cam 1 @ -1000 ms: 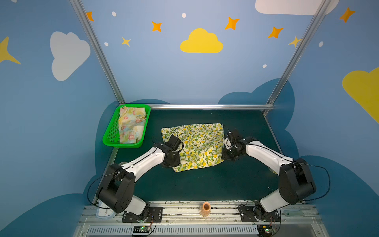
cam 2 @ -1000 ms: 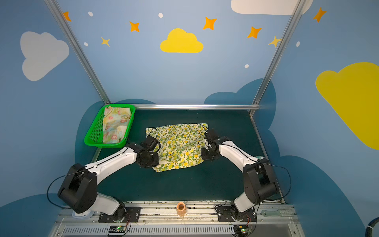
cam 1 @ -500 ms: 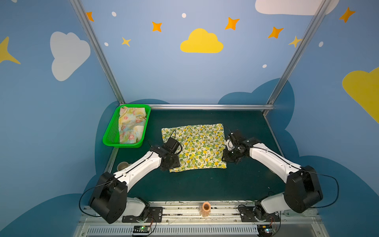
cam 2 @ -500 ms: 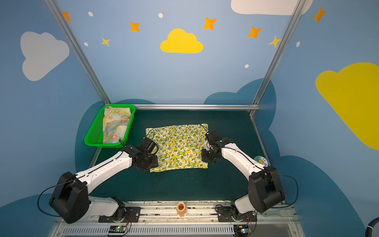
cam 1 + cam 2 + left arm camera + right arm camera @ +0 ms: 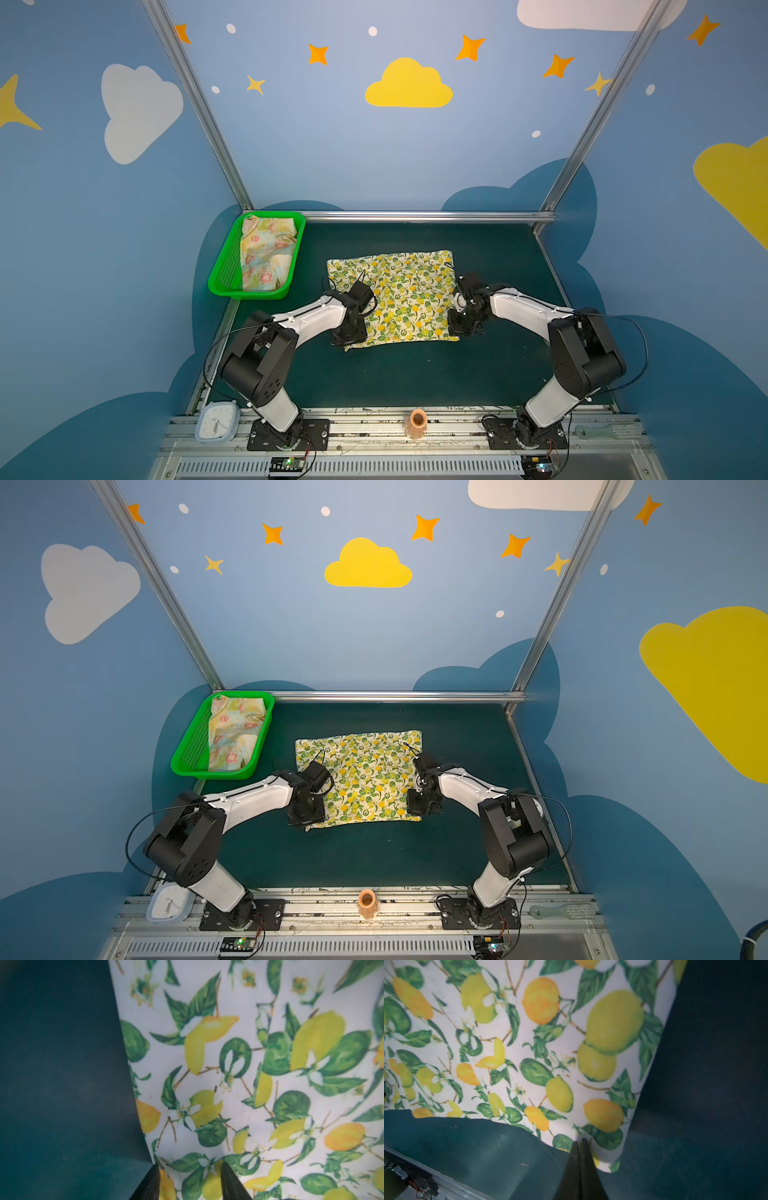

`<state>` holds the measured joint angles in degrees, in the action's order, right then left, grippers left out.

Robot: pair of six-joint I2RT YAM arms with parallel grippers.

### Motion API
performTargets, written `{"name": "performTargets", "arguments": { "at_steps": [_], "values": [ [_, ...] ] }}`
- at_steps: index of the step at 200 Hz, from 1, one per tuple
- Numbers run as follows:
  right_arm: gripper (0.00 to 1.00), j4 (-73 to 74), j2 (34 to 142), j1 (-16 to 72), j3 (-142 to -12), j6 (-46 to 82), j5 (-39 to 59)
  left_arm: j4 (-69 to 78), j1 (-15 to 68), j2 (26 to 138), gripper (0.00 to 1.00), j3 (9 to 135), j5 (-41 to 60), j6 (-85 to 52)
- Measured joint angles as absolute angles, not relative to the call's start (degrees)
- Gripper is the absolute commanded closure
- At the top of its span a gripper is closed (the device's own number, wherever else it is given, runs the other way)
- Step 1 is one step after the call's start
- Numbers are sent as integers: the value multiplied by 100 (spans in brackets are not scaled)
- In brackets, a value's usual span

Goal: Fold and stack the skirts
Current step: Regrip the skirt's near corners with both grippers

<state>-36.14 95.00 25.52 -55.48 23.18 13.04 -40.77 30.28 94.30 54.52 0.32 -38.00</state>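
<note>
The skirt at its near corner (image 5: 348, 347) is under my left gripper, so I should move the gripper back past the skirt's side edge (image 5: 144, 1136) and grab that corner from outside.
The cream lemon-print skirt (image 5: 403, 295) (image 5: 365, 775) lies spread flat in the middle of the dark green table. My left gripper (image 5: 349, 338) (image 5: 190, 1167) is at its near left corner, open, and the cloth (image 5: 249, 1064) lies between the parted fingers. My right gripper (image 5: 461, 328) (image 5: 580, 1140) is shut on the skirt's near right corner (image 5: 608, 1159), which curls up beside the fingers. The pale yellow flowered skirt (image 5: 266, 253) (image 5: 235, 733) lies crumpled in the green basket (image 5: 222, 274) at the back left.
A small pale clock (image 5: 217, 422) and an orange cup (image 5: 417, 422) sit on the front metal rail. A pale flat tool (image 5: 602, 432) lies at the rail's right end. Blue walls and metal posts close in the table.
The lemon skirt's near edge, skewed and bunched before, now lies straighter and closer to the front. Both grippers moved to its near corners, and the right gripper closed.
</note>
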Motion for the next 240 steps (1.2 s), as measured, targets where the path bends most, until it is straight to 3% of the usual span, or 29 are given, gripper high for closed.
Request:
{"name": "performTargets", "arguments": {
  "at_steps": [29, 57, 80, 106, 182, 240],
  "values": [
    [100, -3612, 9500, 2434, -5430, 2316, 1304, -4259, 3026, 9435, 51, 5430, 30, -3795],
    [100, -3675, 9397, 2239, -5398, 2314, 1444, -4504, 2965, 9188, 26, 5395, 40, -3813],
    [74, -3763, 9087, 1979, -5393, 2314, 1699, -4624, 2681, 8757, 23, 5284, 200, -3852],
    [71, -3774, 8886, 1750, -5398, 2263, 2060, -4484, 2338, 8399, 28, 4847, 561, -4010],
    [76, -3682, 8890, 1435, -5365, 2235, 2685, -3653, 2178, 8095, 50, 4003, 1138, -4705],
    [77, -3638, 8888, 1422, -5301, 2224, 2775, -3044, 1970, 7607, 54, 3553, 1227, -5037]
  ]
}}
